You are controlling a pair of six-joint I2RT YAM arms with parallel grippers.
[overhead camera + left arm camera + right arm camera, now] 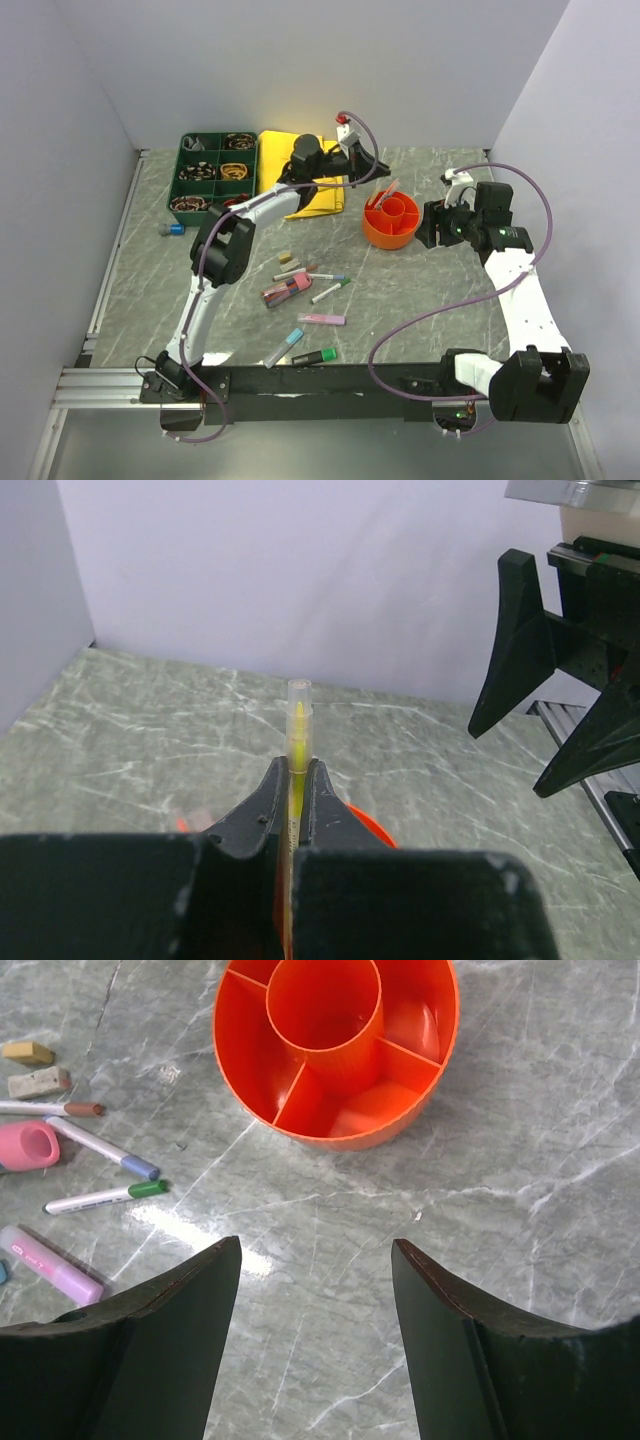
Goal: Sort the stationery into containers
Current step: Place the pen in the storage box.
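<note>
My left gripper should keep guiding the yellow pen [298, 725] into the orange pot's outer section [374, 208] until it lets go, because the pen is upright and its lower end is above that section.
My left gripper [295, 765] is shut on a slim yellow pen [298, 715] with a clear cap and holds it over the round orange pot [391, 223], whose rim shows under the fingers [370, 830]. In the top view the left gripper [376, 166] is just behind the pot. My right gripper [315, 1250] is open and empty, raised well above the table just right of the pot [335, 1050]. Several pens and markers [300, 288] lie loose at mid table. The dark green tray [215, 172] stands at the back left.
A folded yellow cloth [300, 185] lies beside the tray under the left arm. A small blue item [172, 229] lies near the left edge. A green-capped pen [105, 1197], a blue-capped pen [100, 1148] and a pink highlighter [55, 1265] lie left of the right gripper. Walls enclose the table.
</note>
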